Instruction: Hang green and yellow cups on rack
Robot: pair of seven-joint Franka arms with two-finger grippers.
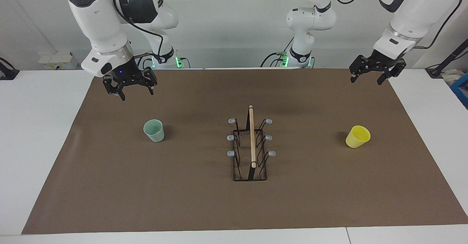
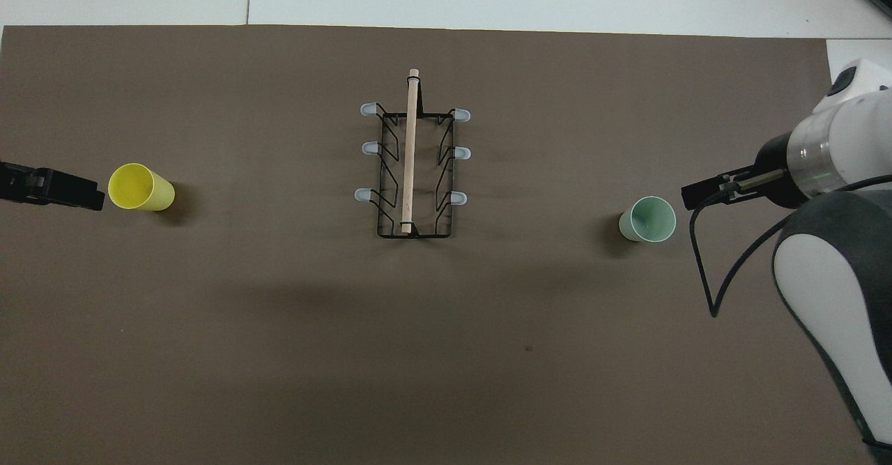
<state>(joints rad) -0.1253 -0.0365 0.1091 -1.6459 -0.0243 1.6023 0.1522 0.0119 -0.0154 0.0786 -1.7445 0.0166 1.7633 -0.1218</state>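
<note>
The yellow cup [image 2: 141, 187] will hang upside down with its opening over a peg when the robot lowers it on, because the rack's grey-tipped pegs [image 2: 364, 194] stick outward.
The pale green cup [image 1: 154, 130] [image 2: 648, 219] stands upright on the brown mat toward the right arm's end. The yellow cup [image 1: 357, 136] [image 2: 139, 187] stands on the mat toward the left arm's end. The rack [image 1: 251, 145] [image 2: 412, 165], black wire with a wooden top bar and grey-tipped prongs, stands between them with nothing on it. My right gripper [image 1: 137, 94] [image 2: 711, 192] hangs open and empty over the mat, apart from the green cup. My left gripper [image 1: 366, 81] [image 2: 49, 186] hangs open and empty over the mat near its side edge, apart from the yellow cup.
The brown mat [image 1: 234, 207] covers most of the white table [image 1: 33, 145]. A white box [image 1: 55, 59] sits at the table's edge by the right arm's base. A blue item [image 1: 461, 88] shows at the left arm's end.
</note>
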